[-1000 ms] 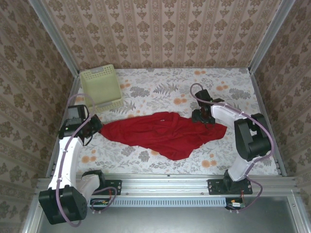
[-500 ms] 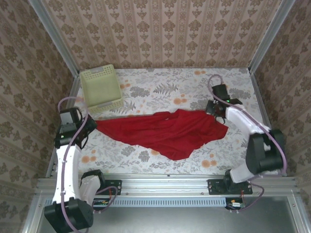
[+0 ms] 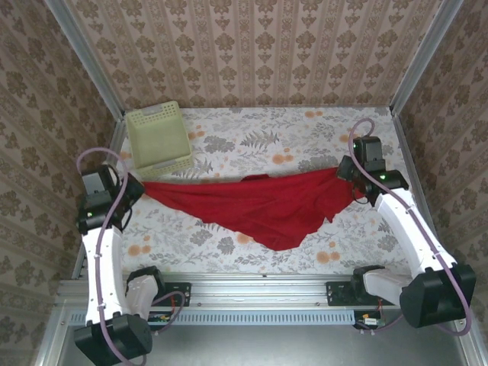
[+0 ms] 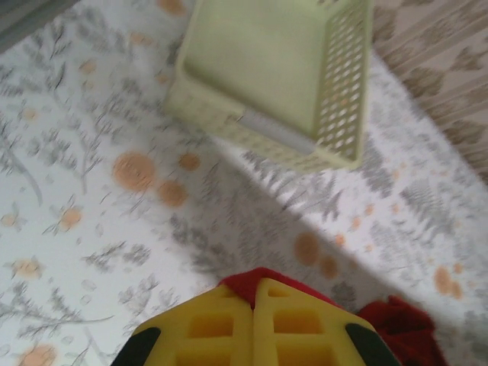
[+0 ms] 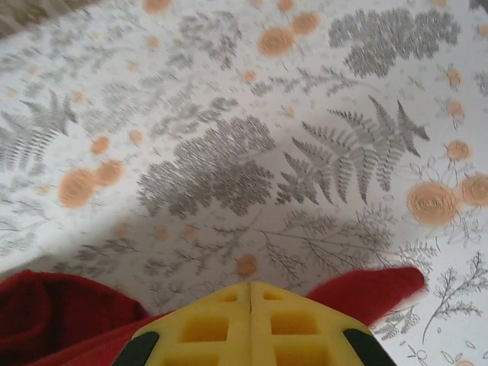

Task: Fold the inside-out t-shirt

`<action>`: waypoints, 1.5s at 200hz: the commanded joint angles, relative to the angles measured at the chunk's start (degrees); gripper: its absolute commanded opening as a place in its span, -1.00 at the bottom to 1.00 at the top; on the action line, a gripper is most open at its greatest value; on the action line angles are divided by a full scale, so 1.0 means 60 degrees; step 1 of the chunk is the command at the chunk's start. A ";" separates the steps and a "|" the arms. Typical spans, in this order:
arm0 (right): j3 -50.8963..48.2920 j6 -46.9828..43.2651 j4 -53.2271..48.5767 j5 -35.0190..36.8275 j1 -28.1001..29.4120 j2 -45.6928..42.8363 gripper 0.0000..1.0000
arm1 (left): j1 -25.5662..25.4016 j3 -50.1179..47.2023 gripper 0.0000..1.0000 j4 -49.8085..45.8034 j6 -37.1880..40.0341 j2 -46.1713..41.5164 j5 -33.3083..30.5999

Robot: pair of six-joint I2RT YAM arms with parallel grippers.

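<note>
My grippers are holding the red t-shirt tight in a narrow band [image 3: 242,200] between them, so next I should swing the right end outward over the table, bring the left end across toward the middle [image 3: 236,133], and put the t-shirt down more spread out.
The red t-shirt [image 3: 259,204] hangs stretched across the middle of the table, its top edge taut between both arms and its lower part drooping to a point near the front. My left gripper [image 3: 139,187] is shut on the shirt's left end, and red cloth [image 4: 245,280] peeks out past the closed yellow fingers [image 4: 206,324]. At the right end my right gripper [image 3: 345,172] is shut on the shirt, with red cloth [image 5: 366,293] showing on both sides of its yellow fingers [image 5: 290,324].
A pale yellow-green perforated basket [image 3: 158,137] [image 4: 282,69] stands at the back left, just behind the left gripper. The table's floral cloth [image 3: 259,145] lies bare behind the shirt. Patterned walls close in both sides and the back.
Both grippers have moved outward, the left one further left and the right one further right and back. The shirt has gone from a slack heap to a taut spread between them.
</note>
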 commanded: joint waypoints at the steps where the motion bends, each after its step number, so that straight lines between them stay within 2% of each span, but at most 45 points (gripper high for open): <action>1: 0.1746 -0.0102 -0.0261 -0.0298 0.0018 -0.0029 -1.00 | 0.0111 0.1774 -1.00 0.0230 -0.0387 0.0280 0.0578; 38: 0.5828 -0.0837 -0.1078 0.0347 0.1332 0.1303 -1.00 | 0.0126 0.5803 -1.00 -0.0529 -0.0163 0.1279 0.0956; 62: 0.8658 -0.1099 -0.1591 0.0281 0.1546 0.2305 -1.00 | 0.0128 0.8052 -1.00 -0.0913 0.0220 0.1269 0.0898; 83: 1.0617 -0.1494 -0.1664 0.0002 0.1644 0.3513 -1.00 | 0.0129 0.9041 -1.00 -0.0657 0.0211 0.0772 0.1204; 114: 1.3222 -0.1557 -0.2295 -0.0797 0.1627 0.5501 -1.00 | 0.0129 0.9650 -1.00 0.0204 -0.0288 0.0214 0.2722; 134: 1.4263 -0.1530 -0.2654 -0.1010 0.1627 0.6602 -1.00 | 0.0163 0.9408 -1.00 0.0812 -0.0716 -0.0103 0.3928; 152: 1.4406 -0.1567 -0.2639 -0.1338 0.1622 0.7270 -1.00 | 0.0451 0.8462 -1.00 0.1773 -0.1584 -0.0582 0.5154; 187: 1.4420 -0.1534 -0.2666 -0.1954 0.1592 0.8513 -1.00 | 0.1952 0.5756 -1.00 0.3877 -0.3666 -0.2017 0.6783; 229: 1.4337 -0.0937 -0.2639 -0.2481 0.1697 0.9251 -1.00 | 0.2024 0.5003 -1.00 0.3745 -0.3652 -0.2300 0.6863; 261: 1.4053 -0.0958 -0.2397 -0.2204 0.1960 0.9131 -1.00 | 0.2000 0.5301 -1.00 0.3294 -0.2971 -0.1174 0.6477; 272: 1.4042 -0.0945 -0.2397 -0.2147 0.1963 0.9130 -1.00 | 0.1648 0.5660 -1.00 0.2825 -0.2449 -0.0496 0.6092; 279: 1.4065 -0.0948 -0.2383 -0.2108 0.1956 0.9152 -1.00 | 0.1015 0.5907 -1.00 0.2314 -0.1828 -0.0039 0.5508; 287: 1.4118 -0.0965 -0.2360 -0.2037 0.1943 0.9220 -1.00 | -0.0253 0.6290 -1.00 0.1484 -0.0866 0.0474 0.4378; 300: 1.4402 -0.1039 -0.2397 -0.2105 0.1886 0.9403 -1.00 | -0.3040 0.6753 -1.00 0.0507 0.0631 0.1248 0.1991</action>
